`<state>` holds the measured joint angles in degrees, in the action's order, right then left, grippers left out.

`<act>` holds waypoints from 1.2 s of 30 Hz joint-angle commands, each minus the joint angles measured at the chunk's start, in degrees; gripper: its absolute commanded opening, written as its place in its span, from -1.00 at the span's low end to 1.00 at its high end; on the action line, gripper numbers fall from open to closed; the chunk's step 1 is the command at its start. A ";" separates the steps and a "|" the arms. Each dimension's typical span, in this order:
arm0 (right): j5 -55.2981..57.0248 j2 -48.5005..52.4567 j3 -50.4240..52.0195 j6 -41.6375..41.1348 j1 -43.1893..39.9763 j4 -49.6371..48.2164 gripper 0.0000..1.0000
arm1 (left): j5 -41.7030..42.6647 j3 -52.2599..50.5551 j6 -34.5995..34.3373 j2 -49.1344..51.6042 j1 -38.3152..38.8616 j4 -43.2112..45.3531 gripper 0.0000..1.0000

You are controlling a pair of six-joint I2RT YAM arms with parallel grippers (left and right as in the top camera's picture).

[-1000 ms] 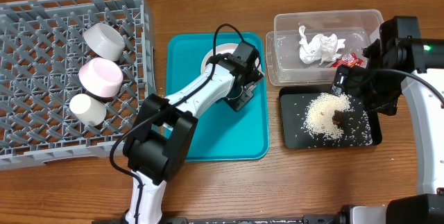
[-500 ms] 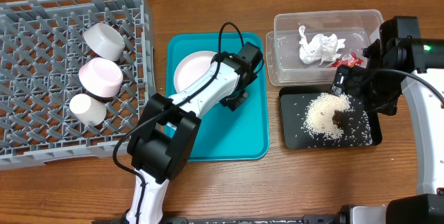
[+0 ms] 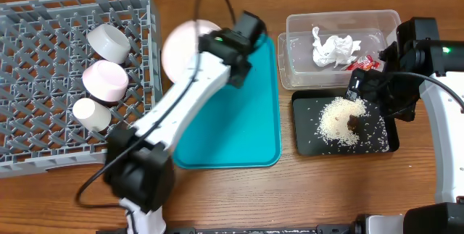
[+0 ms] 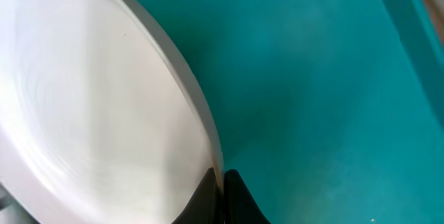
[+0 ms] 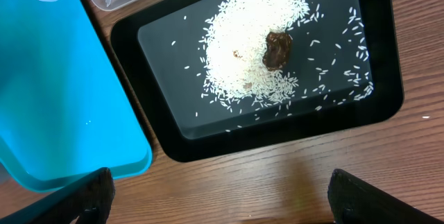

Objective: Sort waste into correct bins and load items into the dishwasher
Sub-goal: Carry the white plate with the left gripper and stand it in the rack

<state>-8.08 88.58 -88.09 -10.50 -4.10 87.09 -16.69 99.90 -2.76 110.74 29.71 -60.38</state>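
The fingers of my left gripper hold the plate's rim, so that gripper should carry on carrying the white plate to the rack's open slots beside the bowls until the plate stands there.
My left gripper is shut on the rim of the round white plate and holds it tilted above the left edge of the teal tray; the wrist view shows the plate pinched between my fingers. The grey dish rack holds the white bowl, the pink bowl and the white cup. The clear tub holds the white tissue and red wrapper. The black tray holds rice with a brown bit. My right gripper is open above the table. The chopsticks are out of view.
The teal serving tray lies between the rack and the bins, its bare floor filling the left wrist view. Its corner shows in the right wrist view beside the black tray.
My left gripper has lifted the white plate off the teal tray and carried it up and left toward the rack. The right arm has not moved.
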 commanded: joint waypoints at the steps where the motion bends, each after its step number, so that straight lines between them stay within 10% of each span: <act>1: 0.55 -0.26 -0.85 0.02 -0.15 0.04 1.00 | 2.80 1.92 -4.13 -6.67 -5.07 -0.22 -0.92; 16: 0.55 -0.26 -0.85 0.02 -0.15 0.04 1.00 | 53.59 1.84 4.07 -8.13 -32.48 0.39 -0.92; 28: 0.55 -0.26 -0.85 0.02 -0.15 0.28 1.00 | 64.52 1.79 5.70 -0.11 -42.71 0.46 -0.91; 32: 0.55 -0.26 -0.85 0.02 -0.15 0.24 1.00 | 64.61 1.92 5.77 -0.55 -45.11 0.44 -0.14; 36: 0.55 -0.26 -0.85 0.02 -0.15 0.20 1.00 | 64.22 1.92 5.60 -2.23 -46.21 -0.72 -0.01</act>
<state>-8.05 88.58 -88.09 -10.52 -4.10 87.53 46.52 100.66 1.91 109.69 -15.55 -60.36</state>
